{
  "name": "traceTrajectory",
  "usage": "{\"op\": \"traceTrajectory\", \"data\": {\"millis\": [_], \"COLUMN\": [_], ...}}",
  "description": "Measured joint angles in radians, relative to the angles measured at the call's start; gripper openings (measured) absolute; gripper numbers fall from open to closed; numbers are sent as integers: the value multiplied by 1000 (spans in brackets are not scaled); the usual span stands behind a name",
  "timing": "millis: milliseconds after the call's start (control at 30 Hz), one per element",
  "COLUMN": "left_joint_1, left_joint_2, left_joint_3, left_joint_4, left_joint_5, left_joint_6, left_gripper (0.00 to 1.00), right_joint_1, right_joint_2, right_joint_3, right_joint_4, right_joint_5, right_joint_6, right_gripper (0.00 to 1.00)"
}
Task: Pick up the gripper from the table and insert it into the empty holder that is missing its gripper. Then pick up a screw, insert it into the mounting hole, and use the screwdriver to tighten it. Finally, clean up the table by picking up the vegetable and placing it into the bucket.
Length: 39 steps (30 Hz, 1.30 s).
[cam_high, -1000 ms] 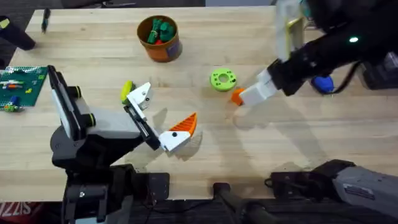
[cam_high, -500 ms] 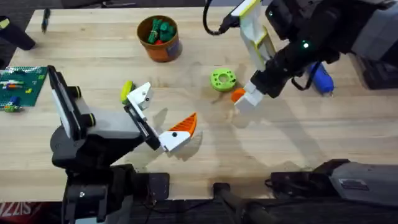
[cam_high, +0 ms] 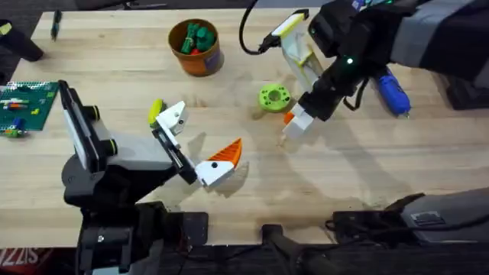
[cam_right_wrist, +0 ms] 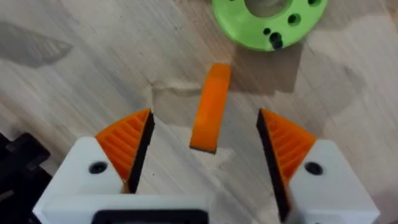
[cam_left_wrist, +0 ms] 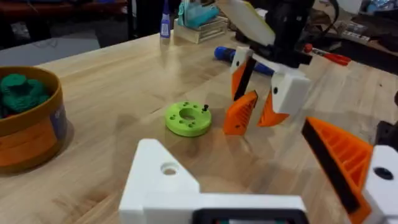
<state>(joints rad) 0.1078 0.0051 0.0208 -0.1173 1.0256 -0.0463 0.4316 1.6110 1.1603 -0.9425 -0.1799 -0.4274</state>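
Note:
The other orange pad [cam_high: 228,155] sits snugly in its white finger, so I expect the orange gripper [cam_right_wrist: 211,108] to stay seated, even unscrewed, when I push it into the holder.
The small orange gripper [cam_right_wrist: 210,106] lies on the table next to a lime-green disc [cam_high: 273,97]. My right gripper [cam_right_wrist: 205,144] is open and straddles it, one orange pad [cam_right_wrist: 127,144] on each side, apart from it. From the left wrist view the right gripper [cam_left_wrist: 256,102] stands low over the same orange gripper [cam_left_wrist: 239,113]. My left gripper [cam_high: 197,141] is open and is held above the table; one finger is the bare white holder [cam_left_wrist: 163,180], the other carries an orange pad [cam_left_wrist: 339,160]. A dark screw [cam_left_wrist: 204,107] stands on the disc. The blue screwdriver [cam_high: 393,92] lies at the right. The yellow vegetable [cam_high: 156,109] sits beside the holder [cam_high: 174,116]. The orange bucket [cam_high: 196,46] stands at the back.
Green and red toy pieces fill the bucket. A green brick board [cam_high: 27,103] lies at the left edge and a black pen [cam_high: 55,24] at the far left corner. Cables and yellow-white parts hang by the right arm.
My right arm has swung in from the right and lowered, bringing its open fingers around the orange gripper. The left arm has not moved.

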Motion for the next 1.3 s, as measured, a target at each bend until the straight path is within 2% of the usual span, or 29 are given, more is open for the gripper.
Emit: {"op": "traceTrajectory", "data": {"millis": [67,133,233,367,400,667,800,967,1100,1300], "left_joint_1": [0,0,0,0,0,0,0,0,0,0], "left_joint_2": [0,0,0,0,0,0,0,0,0,0], "left_joint_3": [0,0,0,0,0,0,0,0,0,0], "left_joint_4": [0,0,0,0,0,0,0,0,0,0], "left_joint_5": [0,0,0,0,0,0,0,0,0,0], "left_joint_6": [0,0,0,0,0,0,0,0,0,0], "left_gripper": [985,985,985,985,985,985,984,986,986,985], "right_joint_1": [0,0,0,0,0,3,3,3,3,3], "right_joint_2": [13,17,17,17,17,17,17,4,-58,-185], "right_joint_3": [0,0,0,0,2,8,36,142,200,209], "right_joint_4": [4,8,9,26,28,0,-105,-256,-298,-404], "right_joint_5": [0,0,0,-1,-4,-4,-26,-70,-83,-106], "right_joint_6": [0,0,0,-2,4,23,44,91,138,254], "right_gripper": [948,873,672,121,41,20,19,19,19,19]}}
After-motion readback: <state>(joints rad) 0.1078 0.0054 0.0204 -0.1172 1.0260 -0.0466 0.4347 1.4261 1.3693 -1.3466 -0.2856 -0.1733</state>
